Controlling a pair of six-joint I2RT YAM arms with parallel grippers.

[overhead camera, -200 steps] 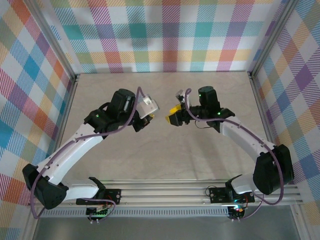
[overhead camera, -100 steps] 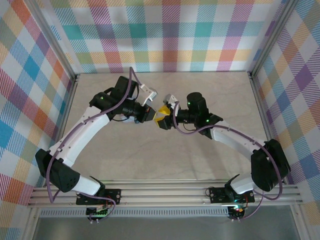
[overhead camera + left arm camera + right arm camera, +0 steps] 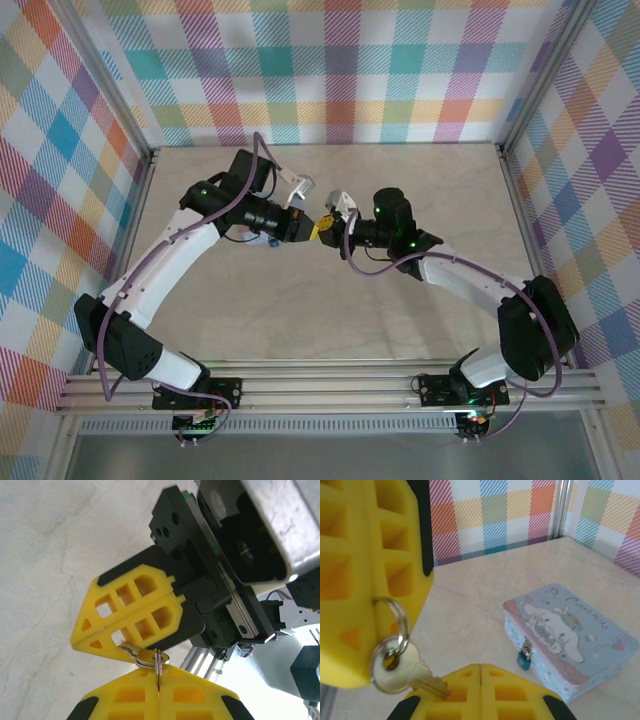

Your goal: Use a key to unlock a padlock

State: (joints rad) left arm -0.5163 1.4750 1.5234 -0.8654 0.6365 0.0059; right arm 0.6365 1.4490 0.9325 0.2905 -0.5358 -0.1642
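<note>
The key's blade [image 3: 433, 682] is outside my right gripper's shut fingers. My right gripper should open and close on the blade, and leave the head [image 3: 389, 663] of the key for my left gripper.
My left gripper [image 3: 159, 672] is shut on a metal key ring [image 3: 159, 661], and a silver key [image 3: 400, 672] hangs from that ring. My right gripper [image 3: 480, 668] is shut tip to tip with the left one above the table. The key's blade [image 3: 431, 685] lies against the outer side of one right finger, not between the jaws. In the top view the left gripper [image 3: 312, 230] and right gripper [image 3: 328, 225] meet mid-table. The tiny dark padlock [image 3: 524, 660] with a bluish body hangs on the front of a pale blue cartoon tin [image 3: 570, 630], on the table beyond the right gripper.
The tin lies flat on the beige table [image 3: 470, 610]. Plaid walls [image 3: 330, 70] with metal corner posts [image 3: 530, 110] enclose the back and both sides. Both arms arch inward over the table's middle.
The two grippers have come together from apart. The right jaws stood open half a second ago and are now shut beside the key's blade.
</note>
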